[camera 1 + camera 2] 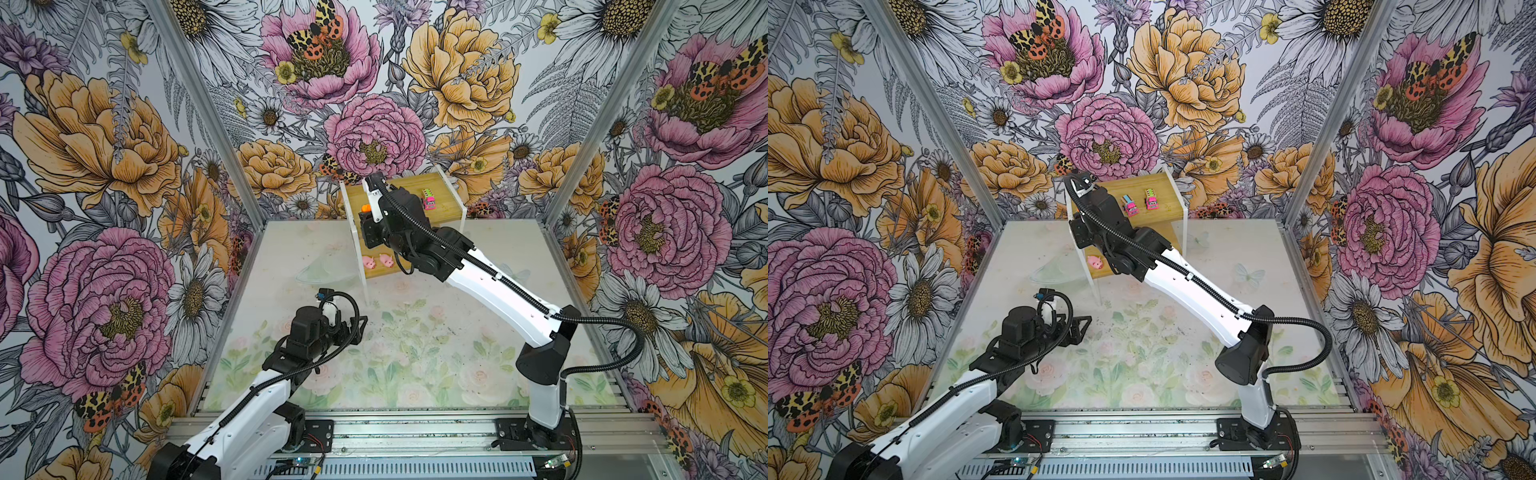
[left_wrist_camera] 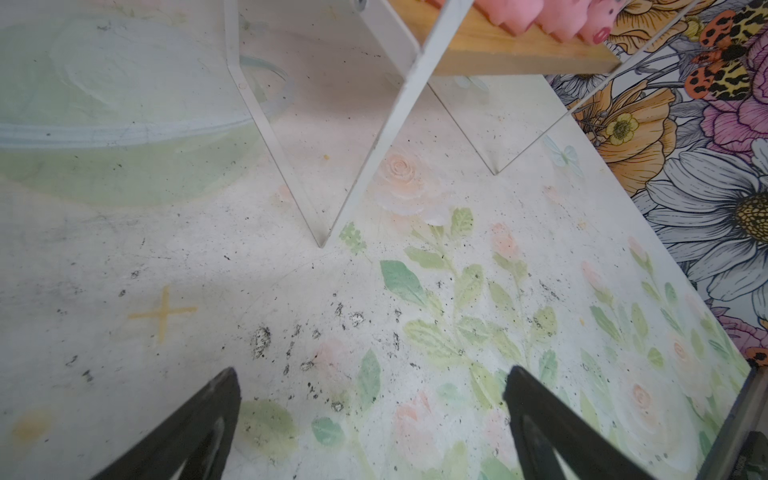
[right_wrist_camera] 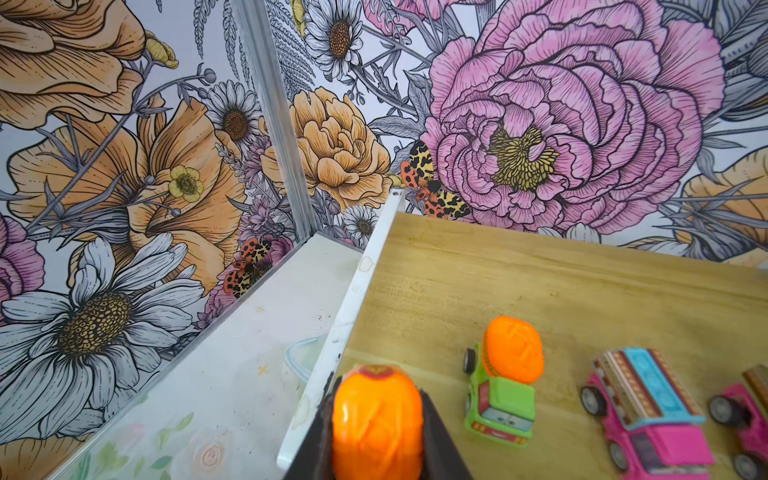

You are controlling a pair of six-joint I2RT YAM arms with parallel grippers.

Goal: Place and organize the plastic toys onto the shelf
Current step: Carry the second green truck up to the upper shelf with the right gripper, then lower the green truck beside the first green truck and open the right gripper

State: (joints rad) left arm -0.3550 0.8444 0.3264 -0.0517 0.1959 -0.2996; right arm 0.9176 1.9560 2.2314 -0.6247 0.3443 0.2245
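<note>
The held truck [image 3: 377, 412] is hanging over the free spot [image 3: 441, 384] next to the standing truck, so my right gripper should keep bringing it down until its wheels rest on the board.
My right gripper [image 3: 376, 399] is shut on a green truck with an orange top [image 3: 376, 424], held over the left edge of the shelf's [image 1: 440, 199] top bamboo board. On that board stand another green truck [image 3: 503, 390] and two pink striped cars [image 1: 1130, 205] [image 1: 1151, 199]. In a top view only the held truck's orange top [image 1: 365, 208] shows beside the wrist. Pink pigs [image 1: 368, 262] [image 1: 386, 260] sit in a row on the lower board; the arm hides part of that board. My left gripper [image 2: 372, 370] [image 1: 359, 326] is open and empty, low over the table in front of the shelf.
A pale green shape is printed on the table left of the shelf. The shelf's clear front leg [image 2: 332, 199] stands just ahead of my left gripper. Flowered walls close in the back and both sides.
</note>
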